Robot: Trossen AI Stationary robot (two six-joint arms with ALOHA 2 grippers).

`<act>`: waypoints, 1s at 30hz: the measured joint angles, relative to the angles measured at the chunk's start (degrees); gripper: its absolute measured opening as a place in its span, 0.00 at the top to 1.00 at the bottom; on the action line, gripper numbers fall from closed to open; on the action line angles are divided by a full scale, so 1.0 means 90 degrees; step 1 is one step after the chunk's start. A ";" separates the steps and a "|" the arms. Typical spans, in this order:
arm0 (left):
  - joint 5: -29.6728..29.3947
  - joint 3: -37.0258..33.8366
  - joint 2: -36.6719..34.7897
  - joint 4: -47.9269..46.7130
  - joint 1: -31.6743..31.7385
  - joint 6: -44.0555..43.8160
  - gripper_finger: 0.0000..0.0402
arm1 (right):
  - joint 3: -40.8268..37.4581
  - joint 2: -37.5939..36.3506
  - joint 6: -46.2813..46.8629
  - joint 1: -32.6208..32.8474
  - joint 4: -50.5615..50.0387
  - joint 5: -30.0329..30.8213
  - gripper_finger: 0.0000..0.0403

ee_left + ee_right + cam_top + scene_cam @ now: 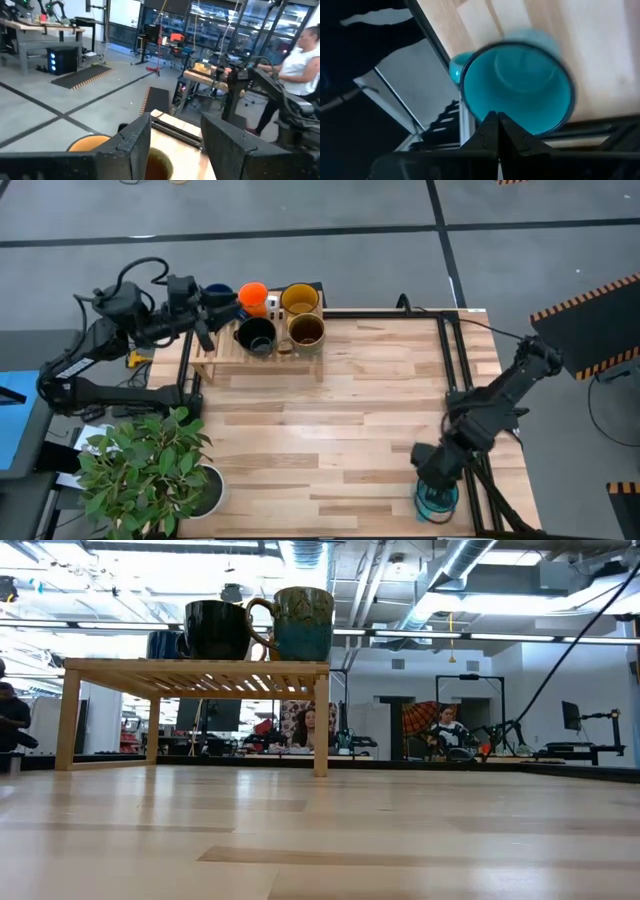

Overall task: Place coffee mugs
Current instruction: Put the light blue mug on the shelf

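My left gripper is out of reach of the teal mug (436, 504), so my right gripper should put the mug down on the wood (317, 427) near the rack for my left gripper.
Five mugs stand on a low wooden rack (262, 352) at the table's far left: dark blue (215, 293), orange (252, 294), yellow (300, 298), black (256, 335) and olive-brown (306, 330). The low view shows the black mug (215, 630) and the olive-brown mug (302, 624) on the rack top. My left gripper (175, 140) is open and hovers by the rack's left end (208, 315), near the orange mug (85, 145). The teal mug (520, 82) stands upright at the table's near right corner (437, 500). My right gripper (497, 125) is shut right above its rim. My right gripper points down over the teal mug's rim (515, 131), about a quarter turn round from the handle (456, 70). Its shut fingertips overlap the rim in the right wrist view; I cannot tell whether they touch it.
A potted plant in a white pot (150, 465) stands at the table's near left corner. A black metal frame (450, 360) runs along the table's right side and far edge. Bare wood (330, 440) lies between rack and teal mug. People sit in the room beyond (445, 730).
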 joint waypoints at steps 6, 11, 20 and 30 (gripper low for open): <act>-0.0003 -0.0002 0.0314 0.0301 -0.0006 0.0138 0.61 | 0.0000 0.0656 0.0537 0.0199 0.0133 0.0143 0.96; 0.0244 -0.0002 0.0537 0.0302 -0.0010 0.0135 0.61 | 0.0000 0.1448 0.0020 0.0052 0.0096 0.0178 0.96; 0.0392 -0.0002 0.0632 0.0343 -0.0010 -0.0001 0.61 | 0.0000 0.1884 -0.0894 -0.0670 0.0181 0.1094 0.96; 0.0550 -0.0002 0.0606 0.0341 -0.0010 -0.0235 0.61 | 0.0000 0.1873 -0.3033 -0.2391 0.1424 0.2108 0.96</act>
